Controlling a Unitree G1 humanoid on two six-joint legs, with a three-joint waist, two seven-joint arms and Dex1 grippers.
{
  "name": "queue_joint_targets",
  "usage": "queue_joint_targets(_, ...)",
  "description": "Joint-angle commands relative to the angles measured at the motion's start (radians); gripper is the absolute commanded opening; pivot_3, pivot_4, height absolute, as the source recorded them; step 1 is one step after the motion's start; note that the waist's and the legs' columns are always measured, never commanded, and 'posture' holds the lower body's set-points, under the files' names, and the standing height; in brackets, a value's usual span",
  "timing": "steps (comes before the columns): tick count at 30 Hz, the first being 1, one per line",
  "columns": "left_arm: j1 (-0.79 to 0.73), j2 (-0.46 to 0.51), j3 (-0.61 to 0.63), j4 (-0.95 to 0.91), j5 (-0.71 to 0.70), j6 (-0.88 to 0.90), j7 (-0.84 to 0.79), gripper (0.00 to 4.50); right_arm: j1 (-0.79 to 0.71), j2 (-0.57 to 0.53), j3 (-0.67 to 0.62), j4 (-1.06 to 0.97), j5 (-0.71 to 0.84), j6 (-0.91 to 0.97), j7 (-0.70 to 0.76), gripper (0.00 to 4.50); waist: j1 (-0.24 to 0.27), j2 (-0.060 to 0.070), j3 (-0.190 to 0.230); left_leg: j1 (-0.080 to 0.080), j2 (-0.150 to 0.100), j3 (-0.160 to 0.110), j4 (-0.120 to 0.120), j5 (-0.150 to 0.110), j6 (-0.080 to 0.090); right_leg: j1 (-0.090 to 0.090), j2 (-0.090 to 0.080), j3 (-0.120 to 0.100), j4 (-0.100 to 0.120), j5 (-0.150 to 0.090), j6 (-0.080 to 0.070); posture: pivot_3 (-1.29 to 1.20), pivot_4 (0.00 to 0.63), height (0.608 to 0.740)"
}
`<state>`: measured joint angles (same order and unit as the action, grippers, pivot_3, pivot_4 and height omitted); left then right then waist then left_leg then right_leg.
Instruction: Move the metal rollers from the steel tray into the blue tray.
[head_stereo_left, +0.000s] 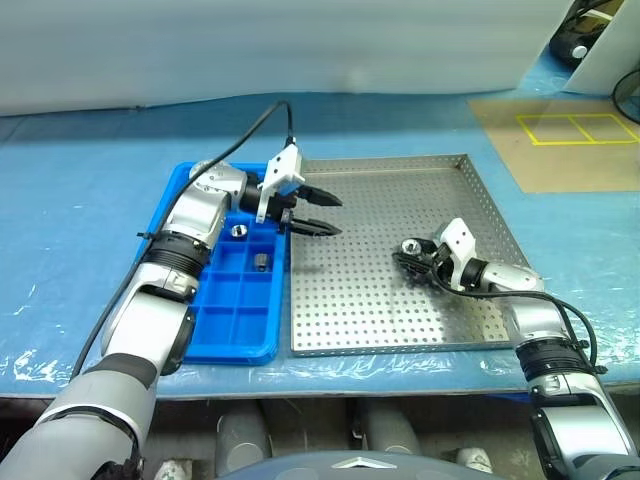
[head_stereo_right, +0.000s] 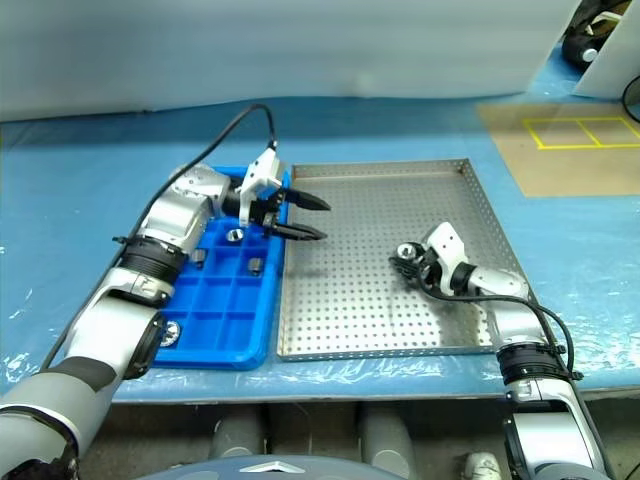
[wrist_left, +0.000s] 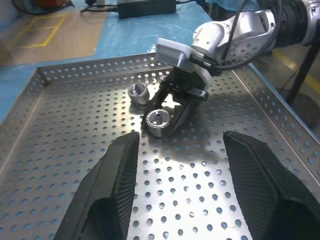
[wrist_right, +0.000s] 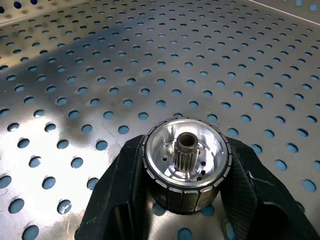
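The metal roller (head_stereo_left: 411, 246) is upright in my right gripper's fingers and the blue tray's near corner compartment (head_stereo_left: 249, 325) is empty, so that gripper should keep going there and let go inside.
My right gripper (head_stereo_left: 406, 265) is shut on a metal roller (wrist_right: 186, 162) low over the steel tray (head_stereo_left: 350, 300), at its right-middle. The left wrist view shows that held roller (wrist_left: 159, 122) between the black fingers. A second roller (wrist_left: 138, 93) lies loose on the perforated floor just beyond it. My left gripper (head_stereo_left: 315, 213) hangs open and empty over the steel tray's left edge, pointing right. The blue tray (head_stereo_left: 235, 340) lies left of the steel tray, with rollers (head_stereo_left: 238, 231) (head_stereo_left: 260, 263) in its compartments.
Both trays sit on a table covered in blue sheet (head_stereo_left: 80, 200). A brown board with yellow tape lines (head_stereo_left: 570, 135) lies at the far right. A black cable (head_stereo_left: 255, 125) runs up from my left wrist.
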<state>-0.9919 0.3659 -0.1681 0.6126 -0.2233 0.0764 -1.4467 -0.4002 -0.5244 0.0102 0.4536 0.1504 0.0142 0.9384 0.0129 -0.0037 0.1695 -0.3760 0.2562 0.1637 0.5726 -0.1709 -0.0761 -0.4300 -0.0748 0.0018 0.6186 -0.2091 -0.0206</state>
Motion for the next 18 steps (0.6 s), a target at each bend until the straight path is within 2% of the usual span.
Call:
queue_joint_targets(1, -0.041, 0.071, 0.052, 0.039, 0.007, -0.023, 0.017, 2.82, -0.054, 0.021, 0.037, -0.105, 0.039, 0.058, 0.063, 1.69, -0.001, 0.000, 0.000, 0.000, 0.000, 0.000, -0.001, 0.000, -0.001, -0.001, 0.000, 0.000, 0.000, 0.000, 0.000, -0.17, 0.150, 0.740)
queue_joint_targets(3, -0.037, 0.107, 0.053, 0.045, 0.012, -0.027, 0.007, 2.82, -0.082, 0.031, 0.059, -0.121, 0.033, 0.066, 0.086, 1.69, 0.002, 0.000, 0.000, 0.000, 0.000, 0.000, -0.003, 0.001, -0.002, -0.003, 0.001, 0.000, 0.000, 0.000, 0.000, -0.15, 0.150, 0.740)
queue_joint_targets(7, 0.013, 0.221, 0.096, -0.052, -0.034, 0.092, -0.020, 2.82, -0.201, 0.100, 0.138, -0.127, 0.021, 0.052, 0.148, 1.69, 0.008, 0.000, 0.000, -0.005, 0.000, 0.000, -0.005, 0.002, -0.002, -0.008, 0.001, -0.001, 0.000, 0.000, 0.000, -0.05, 0.150, 0.740)
queue_joint_targets(9, 0.030, 0.242, 0.106, -0.086, -0.044, 0.130, -0.014, 2.82, -0.234, 0.124, 0.154, -0.112, 0.021, 0.046, 0.166, 1.69, 0.020, 0.000, 0.000, -0.005, 0.001, 0.000, -0.007, 0.003, -0.005, -0.009, 0.000, -0.002, 0.000, 0.000, 0.000, -0.03, 0.150, 0.740)
queue_joint_targets(15, 0.280, 0.390, 0.202, -0.434, -0.140, 0.355, 0.041, 2.82, -0.308, 0.202, 0.251, -0.076, 0.008, -0.018, 0.277, 1.69, 0.060, 0.000, 0.001, -0.008, 0.002, 0.000, -0.011, 0.003, -0.006, -0.011, -0.001, -0.006, 0.000, -0.002, -0.004, 0.13, 0.150, 0.740)
queue_joint_targets(18, 0.387, 0.426, 0.255, -0.582, -0.191, 0.446, 0.107, 2.82, -0.330, 0.237, 0.276, -0.067, 0.019, -0.029, 0.321, 1.69, 0.081, 0.000, 0.001, -0.010, 0.003, -0.001, -0.012, 0.003, -0.006, -0.012, -0.001, -0.009, 0.000, -0.003, -0.005, 0.20, 0.150, 0.740)
